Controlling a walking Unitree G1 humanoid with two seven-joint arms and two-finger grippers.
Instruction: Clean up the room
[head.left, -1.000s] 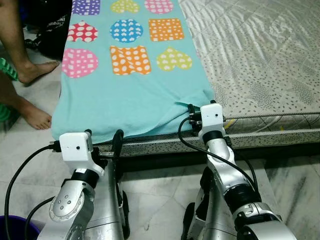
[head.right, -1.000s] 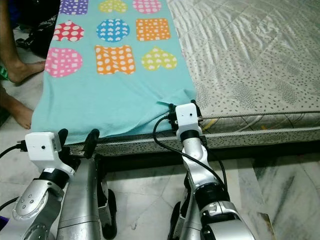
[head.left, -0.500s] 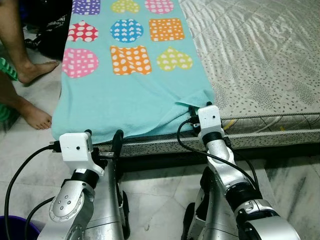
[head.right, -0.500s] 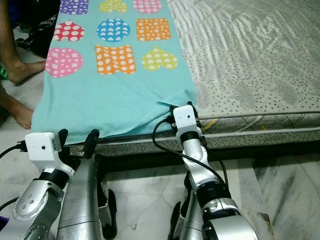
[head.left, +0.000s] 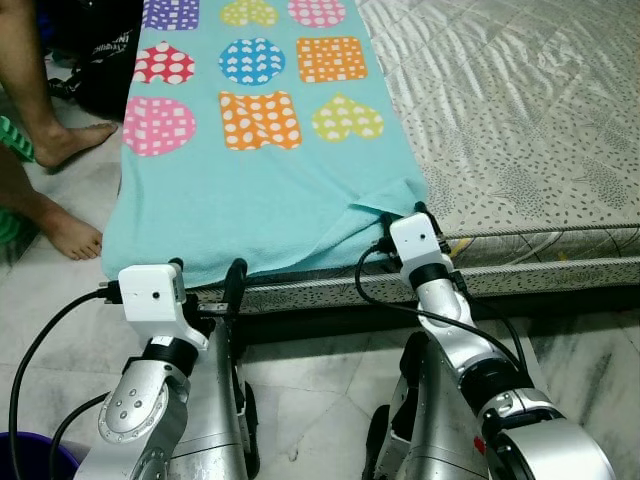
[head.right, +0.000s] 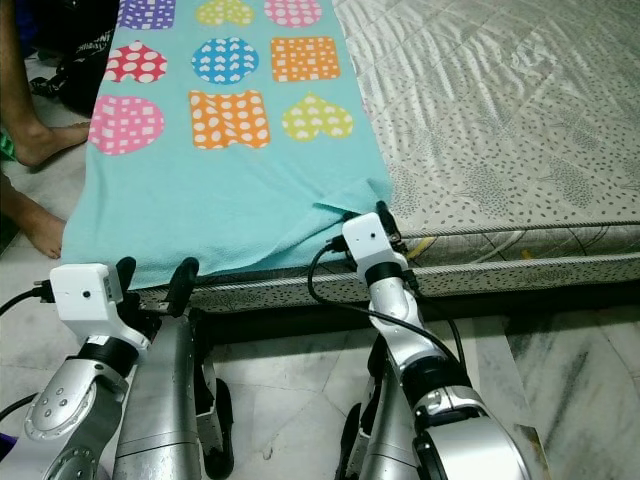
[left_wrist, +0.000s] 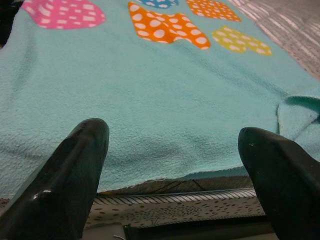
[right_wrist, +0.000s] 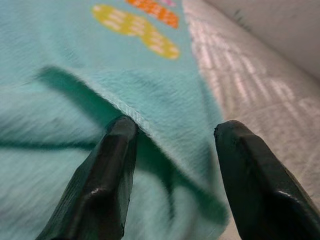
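My gripper is about to pull, and the towel's folded corner (head.left: 402, 192) will open out to the bed's front edge when it does, because the towel's hem (right_wrist: 106, 95) slants loosely over the towel's raised fold.
A turquoise towel (head.left: 260, 190) printed with dotted hearts, squares and circles lies along the left side of the bed, its near edge hanging over the front. Its near right corner (right_wrist: 150, 107) is folded over. My right gripper (head.left: 402, 212) is at that corner, open, one finger (right_wrist: 107, 165) on each side of the raised fold without pinching it. My left gripper (head.left: 207, 275) is open and holds nothing. It hovers just in front of the towel's near edge (left_wrist: 165, 170), left of the middle.
The grey patterned mattress (head.left: 520, 120) fills the right side, with its piped front edge (head.left: 560, 265) over a dark gap. A person's bare feet (head.left: 70, 140) stand on the marble floor to the left, beside a black bag (head.left: 100, 50). A purple bucket (head.left: 30, 462) sits at bottom left.
My right gripper has shifted a little left and onto the towel's folded corner. The left arm has not moved.
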